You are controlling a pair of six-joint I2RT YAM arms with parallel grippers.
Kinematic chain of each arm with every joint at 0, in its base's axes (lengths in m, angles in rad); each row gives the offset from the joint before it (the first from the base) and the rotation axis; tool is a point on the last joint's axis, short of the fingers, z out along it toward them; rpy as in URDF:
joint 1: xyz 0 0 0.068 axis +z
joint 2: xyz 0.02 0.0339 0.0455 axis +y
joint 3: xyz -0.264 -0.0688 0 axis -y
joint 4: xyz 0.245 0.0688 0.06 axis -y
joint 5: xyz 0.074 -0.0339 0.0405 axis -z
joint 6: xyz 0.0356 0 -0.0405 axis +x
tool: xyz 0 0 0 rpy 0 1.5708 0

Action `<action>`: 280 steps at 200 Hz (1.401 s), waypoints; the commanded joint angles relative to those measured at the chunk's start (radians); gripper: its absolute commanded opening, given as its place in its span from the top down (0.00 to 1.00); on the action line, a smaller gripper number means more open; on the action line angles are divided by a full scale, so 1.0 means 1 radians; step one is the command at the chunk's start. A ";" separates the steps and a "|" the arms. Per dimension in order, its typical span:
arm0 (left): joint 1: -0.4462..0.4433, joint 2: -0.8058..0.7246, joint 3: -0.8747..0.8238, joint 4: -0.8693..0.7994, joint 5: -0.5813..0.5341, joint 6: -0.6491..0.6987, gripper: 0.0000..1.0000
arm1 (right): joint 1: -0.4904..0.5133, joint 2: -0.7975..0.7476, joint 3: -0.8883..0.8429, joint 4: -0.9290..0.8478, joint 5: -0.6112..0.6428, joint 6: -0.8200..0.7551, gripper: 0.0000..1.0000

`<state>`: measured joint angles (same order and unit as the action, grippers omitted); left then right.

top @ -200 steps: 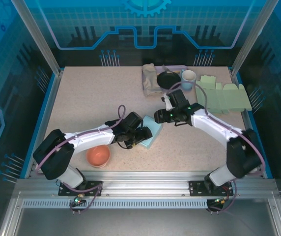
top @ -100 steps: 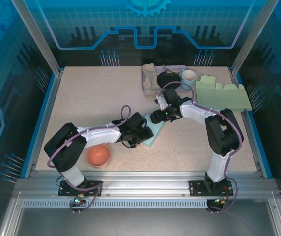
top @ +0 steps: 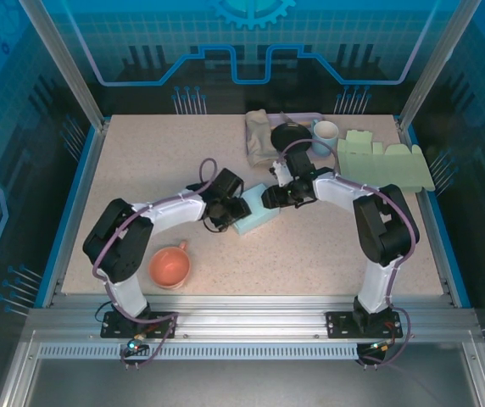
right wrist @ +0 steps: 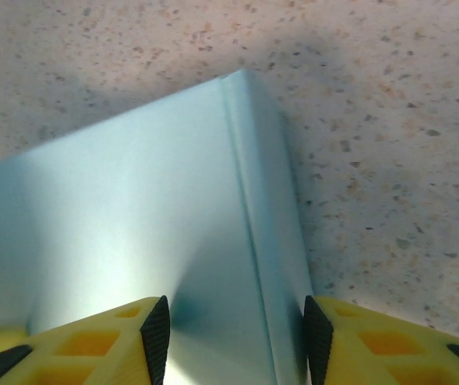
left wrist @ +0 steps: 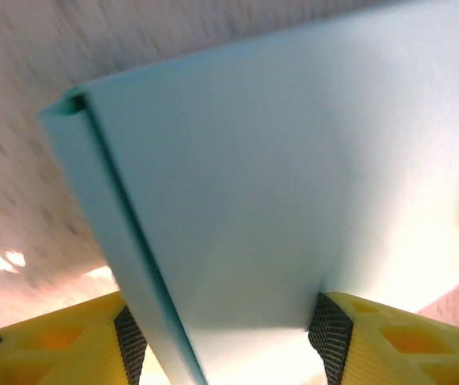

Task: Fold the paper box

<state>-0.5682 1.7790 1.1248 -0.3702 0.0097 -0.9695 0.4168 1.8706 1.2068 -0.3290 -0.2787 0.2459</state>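
Next, my left gripper moves the closed light blue box [top: 258, 219] aside before my right gripper gets a pale green sheet [top: 385, 166], because the box fills the folding space.
The light blue paper box [top: 256, 218] lies mid-table between both arms. My left gripper [top: 232, 209] is at its left end and my right gripper [top: 270, 197] at its far right end. In the left wrist view the box [left wrist: 253, 184] runs in between my left gripper's [left wrist: 229, 337] yellow fingers. The right pad [left wrist: 330, 330] touches its edge, and a thin gap shows at the left pad. In the right wrist view my right gripper [right wrist: 233, 337] straddles a folded corner of the box [right wrist: 133, 224], jaws apart. One finger rests over the top face, the other beside the side wall.
An orange cup [top: 169, 266] stands near the front left. Flat pale green cardboard sheets [top: 382, 161] lie at the back right. At the back centre are a white mug [top: 325, 134], a black bowl [top: 289, 136] and a beige cloth [top: 259, 136]. Blue rails edge the table.
Both grippers have narrowed around the box. The left gripper and the box have shifted toward the back of the table, and the right arm has folded in closer.
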 commanded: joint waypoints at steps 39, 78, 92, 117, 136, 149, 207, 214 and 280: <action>0.167 0.043 0.169 -0.062 -0.046 0.291 0.40 | 0.154 0.104 0.275 0.024 -0.046 0.138 0.51; 0.278 0.078 0.199 -0.099 -0.099 0.407 0.39 | 0.213 0.285 0.479 0.021 -0.021 0.206 0.51; 0.318 0.090 0.210 -0.104 -0.108 0.437 0.39 | 0.233 0.331 0.534 0.018 -0.018 0.225 0.51; 0.380 0.127 0.241 -0.120 -0.103 0.470 0.39 | 0.269 0.382 0.594 0.019 0.001 0.246 0.51; 0.415 0.138 0.253 -0.133 -0.113 0.486 0.39 | 0.284 0.398 0.606 0.022 0.009 0.266 0.51; 0.438 0.137 0.253 -0.133 -0.119 0.488 0.37 | 0.294 0.396 0.597 0.028 0.018 0.279 0.51; 0.456 0.095 0.272 -0.165 -0.127 0.473 0.32 | 0.262 0.326 0.558 -0.016 0.061 0.253 0.45; 0.457 0.077 0.270 -0.171 -0.133 0.471 0.30 | 0.250 0.298 0.547 -0.034 0.070 0.237 0.45; 0.483 -0.129 0.329 -0.328 -0.161 0.476 0.17 | 0.071 0.010 0.448 -0.332 0.333 -0.026 0.41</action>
<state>-0.0971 1.7702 1.3949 -0.6003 -0.1463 -0.4973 0.5617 2.0071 1.6951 -0.5037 -0.1158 0.3645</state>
